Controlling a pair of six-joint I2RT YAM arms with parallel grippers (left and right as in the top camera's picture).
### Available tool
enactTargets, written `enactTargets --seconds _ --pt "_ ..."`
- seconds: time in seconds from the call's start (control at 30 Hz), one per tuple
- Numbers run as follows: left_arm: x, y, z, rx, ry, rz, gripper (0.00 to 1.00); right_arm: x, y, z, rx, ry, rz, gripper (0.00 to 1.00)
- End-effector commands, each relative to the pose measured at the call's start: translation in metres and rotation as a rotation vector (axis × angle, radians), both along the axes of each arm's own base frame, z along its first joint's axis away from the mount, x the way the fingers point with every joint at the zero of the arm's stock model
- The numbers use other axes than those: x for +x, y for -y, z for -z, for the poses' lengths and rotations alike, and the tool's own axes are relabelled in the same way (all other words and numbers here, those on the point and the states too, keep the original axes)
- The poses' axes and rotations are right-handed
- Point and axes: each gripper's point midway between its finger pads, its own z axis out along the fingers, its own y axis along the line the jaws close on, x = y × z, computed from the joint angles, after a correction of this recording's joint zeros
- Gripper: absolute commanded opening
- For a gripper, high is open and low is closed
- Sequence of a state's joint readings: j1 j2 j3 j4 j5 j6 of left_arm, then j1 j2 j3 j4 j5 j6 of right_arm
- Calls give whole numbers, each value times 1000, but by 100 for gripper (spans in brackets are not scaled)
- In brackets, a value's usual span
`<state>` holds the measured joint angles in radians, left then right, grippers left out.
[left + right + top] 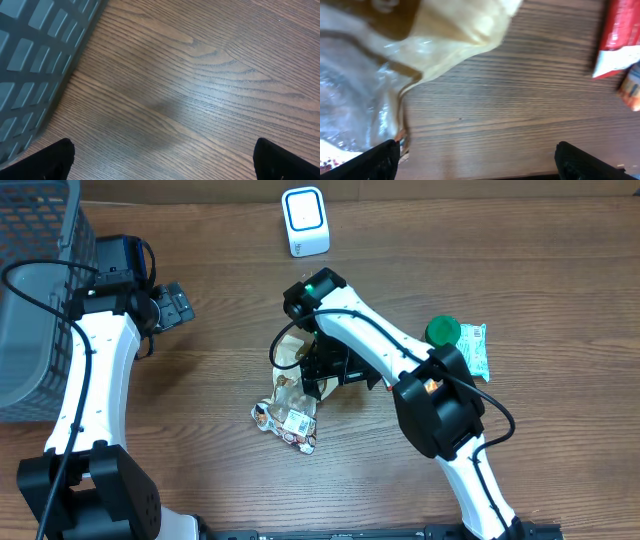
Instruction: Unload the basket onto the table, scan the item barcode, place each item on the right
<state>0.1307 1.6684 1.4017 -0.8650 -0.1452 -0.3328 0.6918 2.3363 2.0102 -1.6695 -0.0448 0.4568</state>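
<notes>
The open fingers of the robot's right gripper stretch across the wood (pixel 485 115) next to the bag, so the right gripper should go back over the bag's tan part (pixel 291 353) before it closes.
The item, a crumpled clear-and-tan snack bag (pixel 288 408) with a white label, lies on the wooden table in the middle. In the right wrist view the bag (pixel 395 55) fills the upper left. My right gripper (pixel 322 373) hangs just right of the bag's upper part. It is open (pixel 477 167) over bare wood, and its left fingertip (pixel 377 162) is at the bag's edge. The white barcode scanner (pixel 305 222) stands at the far edge. My left gripper (pixel 177 307) is open (pixel 162 162) over bare table near the basket, holding nothing.
A grey mesh basket (pixel 35 300) fills the far left and shows in the left wrist view as basket wall (pixel 30 65). A green-lidded thing (pixel 443 331) and a pale packet (pixel 473 348) lie to the right. A red-and-white package (pixel 620 40) is near the right gripper.
</notes>
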Motion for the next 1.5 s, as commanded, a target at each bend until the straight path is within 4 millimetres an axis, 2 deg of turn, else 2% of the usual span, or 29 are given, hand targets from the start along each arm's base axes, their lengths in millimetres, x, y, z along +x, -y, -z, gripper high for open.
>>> enactTargets --seconds 0.0,0.23,0.4,0.63,0.77,0.9,0.97,1.07,1.2,1.3,1.43,1.47 --pt "4 4 -10 4 26 27 100 -11 -21 -17 47 46 -29 100" --pt "4 4 -10 4 26 27 100 -25 -48 -13 3 143 -7 100" --pt "4 4 -10 4 26 27 100 -33 -86 -8 108 183 -55 100" --pt "4 4 -10 4 26 28 100 -62 -137 -8 292 109 -55 100" --pt "4 4 -10 5 26 28 100 -58 -160 -8 352 161 -30 100" --pt "4 4 -10 5 26 28 100 -43 -174 -11 428 211 -64 100" --pt "4 4 -10 4 26 28 100 -31 -175 -21 455 235 -61 100" --pt "4 4 -10 4 26 27 100 -10 -168 -55 496 276 -20 100" --pt "4 3 -10 5 26 27 100 5 -147 -87 512 328 -88 100" --pt "4 4 -10 4 26 27 100 5 -118 -84 417 312 -102 100" --pt "4 4 -10 4 26 27 100 -10 -92 -68 307 223 -55 100" --pt "4 3 -10 5 26 27 100 -16 -87 -63 282 199 -41 96"
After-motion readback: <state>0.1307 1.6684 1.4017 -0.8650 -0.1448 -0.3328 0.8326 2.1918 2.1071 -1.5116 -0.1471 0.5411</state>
